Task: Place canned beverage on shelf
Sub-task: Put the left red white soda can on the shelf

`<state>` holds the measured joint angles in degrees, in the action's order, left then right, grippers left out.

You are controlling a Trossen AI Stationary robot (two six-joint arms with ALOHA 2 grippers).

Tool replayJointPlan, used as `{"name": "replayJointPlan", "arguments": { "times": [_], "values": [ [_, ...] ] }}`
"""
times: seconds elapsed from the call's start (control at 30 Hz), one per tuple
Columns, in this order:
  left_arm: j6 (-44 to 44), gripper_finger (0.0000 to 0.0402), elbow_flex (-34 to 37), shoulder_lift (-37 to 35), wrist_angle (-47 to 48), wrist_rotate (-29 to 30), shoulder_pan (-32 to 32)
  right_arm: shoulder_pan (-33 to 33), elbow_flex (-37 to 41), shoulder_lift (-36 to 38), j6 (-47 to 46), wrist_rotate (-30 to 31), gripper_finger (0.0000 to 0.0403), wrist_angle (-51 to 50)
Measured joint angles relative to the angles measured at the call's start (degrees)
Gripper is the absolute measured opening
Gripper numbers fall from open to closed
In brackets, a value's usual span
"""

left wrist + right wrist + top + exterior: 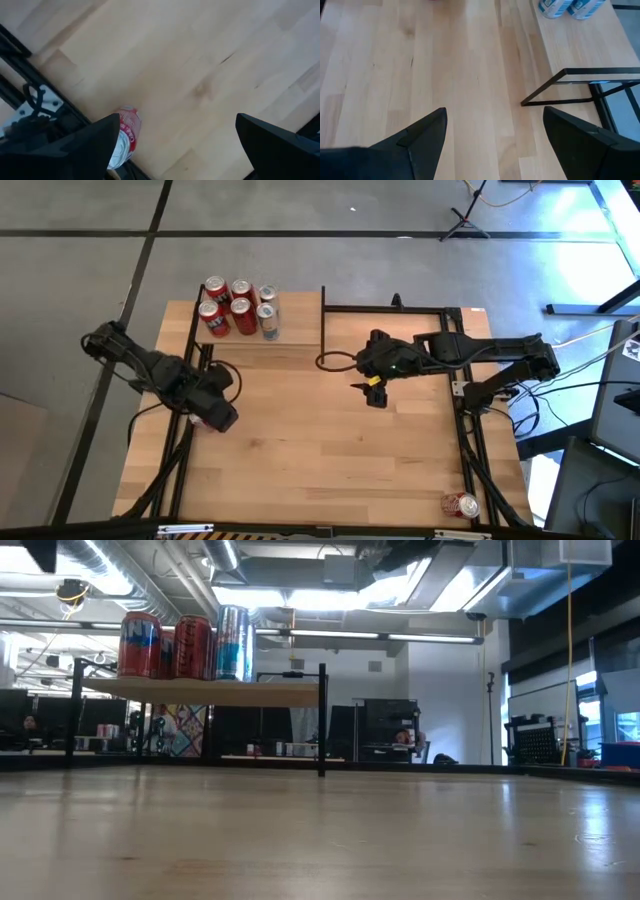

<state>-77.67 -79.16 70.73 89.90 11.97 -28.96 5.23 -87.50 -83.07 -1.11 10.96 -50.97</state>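
Note:
I keep moving my left gripper toward the black bar until both fingers are on either side of the can (131, 125), because the red and white can's silver top (119, 151) faces my open fingers.
The shelf (292, 332) stands at the table's far left, a light-wood board on thin black posts. It also shows in the low view (270, 693) and the right wrist view (570, 40). Several red and silver-blue cans (238, 306) stand upright on it. A red and white can (126, 134) stands upright at the table's left edge, and it also shows in the high view (200, 421). My left gripper (177, 120) is open above this can, which one finger partly hides. My right gripper (375, 395) is open and empty above the table's middle.
Another red and white can (462, 505) stands upright at the table's near right corner. Black frame rails (400, 308) run along the far right edge and down both sides. Bare wood lies between the two arms.

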Motion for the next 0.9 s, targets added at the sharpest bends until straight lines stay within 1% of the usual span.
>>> {"name": "replayJointPlan", "arguments": {
  "times": [0.17,0.33,0.53,0.63,0.77,0.9],
  "values": [
    [-1.35,0.0386,2.82,-2.46,0.14,-3.23,2.09,0.00,0.00,0.00,0.04,-0.02,0.0319,-0.75],
    [-4.86,0.0386,8.16,-7.20,0.14,-5.80,3.30,0.00,0.00,0.00,0.09,-0.03,0.0319,-2.56],
    [-12.52,0.0386,13.28,-14.56,0.23,-9.14,3.45,0.00,0.00,-0.02,0.09,-0.04,0.0319,-4.65],
    [-15.04,0.0386,15.22,-16.42,0.20,-10.45,3.46,0.00,0.00,-0.02,0.09,-0.04,0.0319,-4.58],
    [-14.45,0.0386,16.23,-16.33,0.06,-10.25,3.46,0.00,0.00,-0.02,0.09,-0.04,0.0319,-4.56],
    [-10.11,0.0386,16.34,-14.63,0.05,-9.74,3.44,0.00,0.00,-0.02,0.09,-0.04,0.0319,-4.35]
  ]
}}
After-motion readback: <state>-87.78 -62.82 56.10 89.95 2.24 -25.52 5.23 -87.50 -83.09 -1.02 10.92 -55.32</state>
